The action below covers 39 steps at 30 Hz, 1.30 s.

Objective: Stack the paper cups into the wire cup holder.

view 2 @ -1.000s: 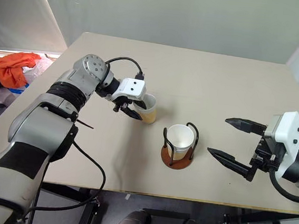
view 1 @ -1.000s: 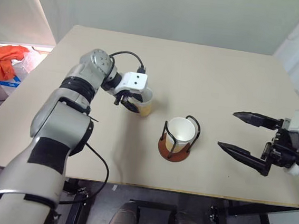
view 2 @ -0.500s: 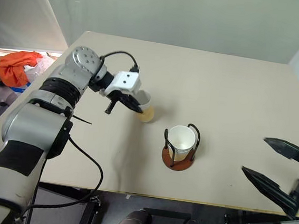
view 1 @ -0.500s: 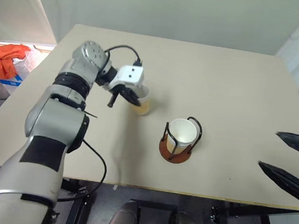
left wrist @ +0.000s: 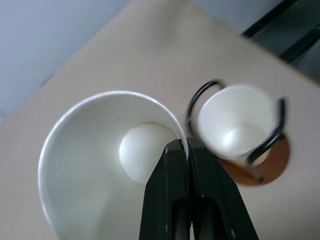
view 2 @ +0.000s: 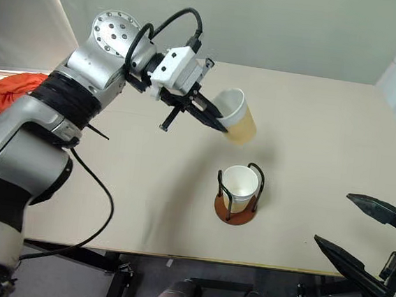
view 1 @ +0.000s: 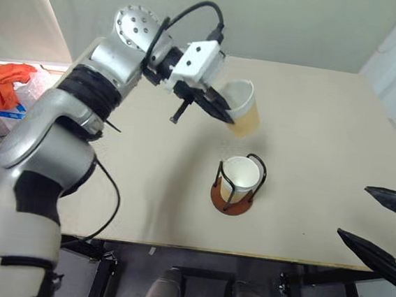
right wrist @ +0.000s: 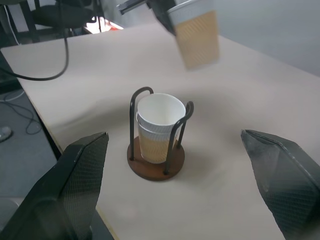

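Observation:
The tan cup's bottom (view 1: 245, 129) hangs free and faces the nested cups' opening (view 1: 242, 172), so I keep lowering the tan cup with my left gripper until its bottom goes in.
My left gripper (view 2: 218, 122) is shut on the white rim of a tan paper cup (view 2: 237, 117), one finger inside and one outside. It holds the cup tilted in the air, above and just behind the wire cup holder (view 2: 234, 214). The left wrist view looks down into this held cup (left wrist: 100, 165), with the fingers (left wrist: 172, 170) pinching its rim. The holder (right wrist: 155, 167) has a reddish-brown disc base and black wire loops, and two paper cups (right wrist: 160, 115) sit nested upright in it. My right gripper (view 2: 334, 218) stands open and holds nothing, raised above the table's front right, apart from the holder.
The beige table (view 1: 313, 117) is bare around the holder, with its front edge close below the holder. An orange cloth (view 1: 4, 81) lies on things off the table's left side. A pale wall rises behind the table.
My left gripper closed on the cup's rim, lifted it off the table and carried it up and right toward the holder, tilting it. My right gripper drew back to the front right.

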Available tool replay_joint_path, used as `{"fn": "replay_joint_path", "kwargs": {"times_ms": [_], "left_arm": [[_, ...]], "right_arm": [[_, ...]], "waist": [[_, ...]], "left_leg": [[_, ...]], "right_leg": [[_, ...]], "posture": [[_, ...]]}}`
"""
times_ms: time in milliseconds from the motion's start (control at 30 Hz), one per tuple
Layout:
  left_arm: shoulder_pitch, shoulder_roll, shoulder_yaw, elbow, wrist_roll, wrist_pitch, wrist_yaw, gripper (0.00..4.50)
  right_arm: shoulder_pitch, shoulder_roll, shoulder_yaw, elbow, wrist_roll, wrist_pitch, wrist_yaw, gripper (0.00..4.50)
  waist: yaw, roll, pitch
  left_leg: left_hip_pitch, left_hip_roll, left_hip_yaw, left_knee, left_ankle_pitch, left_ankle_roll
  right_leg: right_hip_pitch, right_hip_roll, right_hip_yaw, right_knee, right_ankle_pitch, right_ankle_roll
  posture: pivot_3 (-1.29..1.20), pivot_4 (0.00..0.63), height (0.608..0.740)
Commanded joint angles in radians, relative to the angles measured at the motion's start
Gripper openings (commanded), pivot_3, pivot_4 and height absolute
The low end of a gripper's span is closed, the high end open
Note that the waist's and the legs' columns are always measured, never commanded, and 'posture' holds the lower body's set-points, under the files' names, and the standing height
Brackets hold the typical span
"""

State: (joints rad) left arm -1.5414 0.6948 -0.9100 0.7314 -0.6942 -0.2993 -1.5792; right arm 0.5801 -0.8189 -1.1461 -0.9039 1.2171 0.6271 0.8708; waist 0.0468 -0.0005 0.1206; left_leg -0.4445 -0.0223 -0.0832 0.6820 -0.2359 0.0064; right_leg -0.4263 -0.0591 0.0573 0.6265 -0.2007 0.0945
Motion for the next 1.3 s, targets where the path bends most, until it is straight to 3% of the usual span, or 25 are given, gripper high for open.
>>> {"fn": "replay_joint_path", "kwargs": {"times_ms": [33,300,600,700,900,1133,1300], "left_arm": [[-0.055,0.041,-0.094,-0.091,-0.114,-0.042,-0.035,0.02],[-0.091,0.080,-0.245,-0.220,-0.181,-0.145,-0.035,0.02],[-0.095,0.050,-0.318,-0.192,-0.152,-0.204,-0.035,0.02],[-0.103,0.053,-0.323,-0.208,-0.177,-0.185,-0.035,0.59],[-0.096,0.030,-0.294,-0.186,-0.163,-0.179,-0.035,2.64],[-0.067,0.024,-0.193,-0.113,-0.130,-0.119,-0.035,2.64],[0.065,0.113,0.020,-0.169,-0.224,0.134,-0.035,2.64]], "right_arm": [[-0.022,-0.030,0.033,-0.007,0.002,-0.030,-0.029,4.50],[-0.058,-0.050,0.094,0.002,-0.026,-0.044,-0.059,4.50],[-0.057,-0.055,0.088,-0.002,-0.023,-0.044,-0.075,4.50],[-0.056,-0.056,0.090,-0.005,-0.022,-0.044,-0.085,4.50],[-0.071,-0.073,0.107,-0.006,-0.014,-0.041,-0.111,4.50],[-0.150,-0.126,0.186,0.037,-0.017,-0.039,-0.113,4.50],[-0.269,-0.192,0.315,0.148,-0.064,-0.045,-0.042,4.50]], "waist": [[-0.001,0.000,0.000],[0.000,0.000,0.000],[0.000,0.000,0.000],[0.000,0.000,0.000],[0.000,0.001,0.000],[0.000,0.001,0.000],[-0.007,0.004,-0.002]], "left_leg": [[0.000,0.000,0.000,0.000,0.000,0.000],[0.000,0.001,0.001,0.000,-0.002,0.001],[0.000,0.001,0.001,0.001,-0.006,0.005],[0.000,0.001,0.001,0.001,-0.006,0.004],[0.000,0.001,0.001,0.001,-0.007,0.003],[0.001,0.002,0.002,0.001,-0.008,0.002],[0.001,0.003,0.003,0.001,-0.008,0.001]], "right_leg": [[0.000,0.000,0.000,0.000,0.000,0.000],[0.000,-0.001,0.001,0.000,-0.001,0.000],[0.000,-0.001,0.001,0.000,-0.001,0.000],[0.001,-0.001,0.001,0.000,-0.001,0.000],[0.001,-0.001,0.001,0.000,-0.001,-0.001],[0.001,-0.001,0.001,0.000,-0.001,-0.001],[0.001,0.000,0.001,0.000,-0.001,0.000]], "posture": [[0.00,0.150,0.740],[0.00,0.150,0.740],[0.00,0.150,0.740],[0.00,0.150,0.740],[0.00,0.150,0.740],[0.00,0.150,0.740],[0.00,0.150,0.740]]}}
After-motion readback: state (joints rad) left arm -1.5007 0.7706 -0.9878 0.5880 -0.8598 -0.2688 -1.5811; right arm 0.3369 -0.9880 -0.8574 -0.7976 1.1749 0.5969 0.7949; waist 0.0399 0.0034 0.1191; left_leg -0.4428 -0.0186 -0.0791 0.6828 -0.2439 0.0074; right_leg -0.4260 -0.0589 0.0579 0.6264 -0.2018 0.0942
